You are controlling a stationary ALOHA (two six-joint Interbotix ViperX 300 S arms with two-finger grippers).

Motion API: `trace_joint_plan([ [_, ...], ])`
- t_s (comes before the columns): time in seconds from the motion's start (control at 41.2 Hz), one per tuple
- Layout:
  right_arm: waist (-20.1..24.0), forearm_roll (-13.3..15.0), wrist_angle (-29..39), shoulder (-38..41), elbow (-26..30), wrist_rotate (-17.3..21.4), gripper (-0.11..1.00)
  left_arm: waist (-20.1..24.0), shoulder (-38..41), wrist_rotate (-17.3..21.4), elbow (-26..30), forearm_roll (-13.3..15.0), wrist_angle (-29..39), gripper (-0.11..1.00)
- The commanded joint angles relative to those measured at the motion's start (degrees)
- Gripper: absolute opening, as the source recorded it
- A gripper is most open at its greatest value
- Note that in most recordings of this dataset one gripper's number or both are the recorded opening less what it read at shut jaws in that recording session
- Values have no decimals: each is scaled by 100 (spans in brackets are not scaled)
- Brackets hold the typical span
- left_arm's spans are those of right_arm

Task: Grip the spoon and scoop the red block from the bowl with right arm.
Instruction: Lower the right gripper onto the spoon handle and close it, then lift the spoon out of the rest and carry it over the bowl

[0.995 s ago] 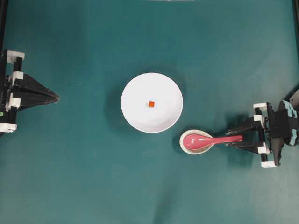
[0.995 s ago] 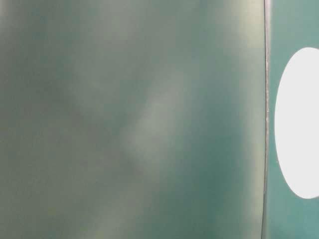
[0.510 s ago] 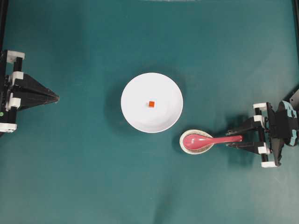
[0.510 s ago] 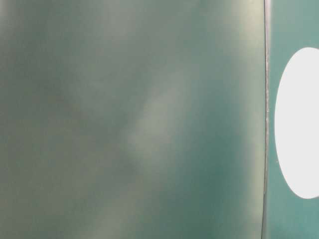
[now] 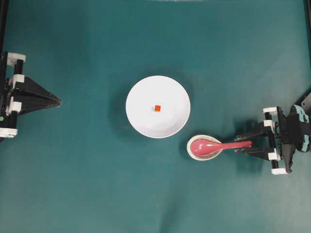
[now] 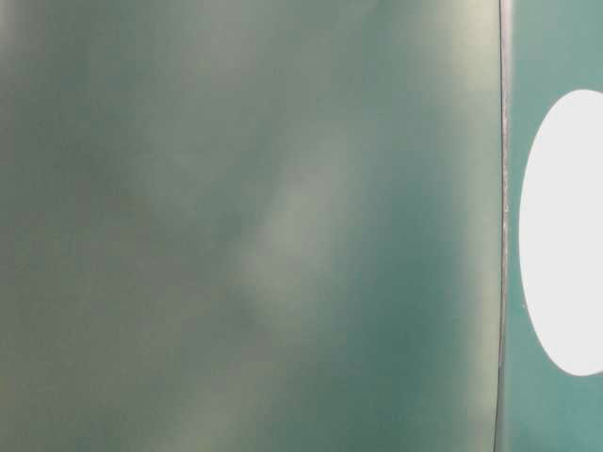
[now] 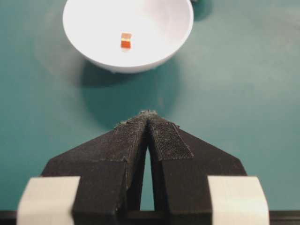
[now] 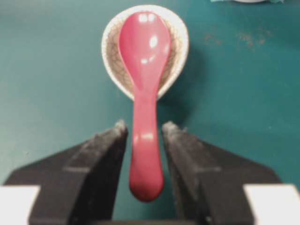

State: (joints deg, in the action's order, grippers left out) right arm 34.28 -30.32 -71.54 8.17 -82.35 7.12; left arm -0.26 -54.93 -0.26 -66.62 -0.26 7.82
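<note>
I expect the red block [image 5: 157, 108] to slide ahead of the spoon toward the bowl's side when I scoop, because it sits loose on the bowl's smooth bottom [image 5: 158, 121].
The white bowl [image 5: 170, 119] sits mid-table with the tiny red block [image 5: 157, 108] inside it; the left wrist view shows both, the bowl [image 7: 154, 51] and the block [image 7: 125, 41]. The pink-red spoon [image 5: 214, 145] lies with its scoop in a speckled oval rest [image 5: 206, 156] and its handle pointing right. My right gripper [image 5: 238, 144] is open, one finger on each side of the handle's end, with a gap on both sides. The right wrist view shows the spoon [image 8: 144, 70] running between these open jaws [image 8: 144, 126]. My left gripper [image 5: 59, 101] is shut and holds nothing, far left.
The table is covered in teal cloth. The spoon rest [image 8: 178, 42] stands just right of and below the bowl. The table-level view is a blur, with only the bowl's white shape [image 6: 565, 235] at its right edge.
The right gripper has not moved along the spoon's handle. Its jaws stay as wide as before, and nothing has moved.
</note>
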Motion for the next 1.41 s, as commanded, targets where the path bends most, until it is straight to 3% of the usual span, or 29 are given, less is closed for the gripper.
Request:
trace_joint_plan([
  [0.0,18,-26,-62,-35,26,18,44,-9,44,0,141,-18,-35,0],
  [0.267,18,-114,-70,-35,26,-9,43,-9,44,0,132,-18,-35,0],
  [0.51,26,-123,-62,-35,53,-185,25,-18,44,-9,132,-18,-35,0],
  [0.874,18,-123,-62,-88,114,-176,24,-9,44,-26,141,-18,-35,0],
  [1.14,-70,-132,105,-712,62,-202,24,-9,44,-18,141,-18,-35,0],
  [1.383,-325,-132,888,-1626,88,-501,24,-9,44,-26,141,-18,-35,0],
])
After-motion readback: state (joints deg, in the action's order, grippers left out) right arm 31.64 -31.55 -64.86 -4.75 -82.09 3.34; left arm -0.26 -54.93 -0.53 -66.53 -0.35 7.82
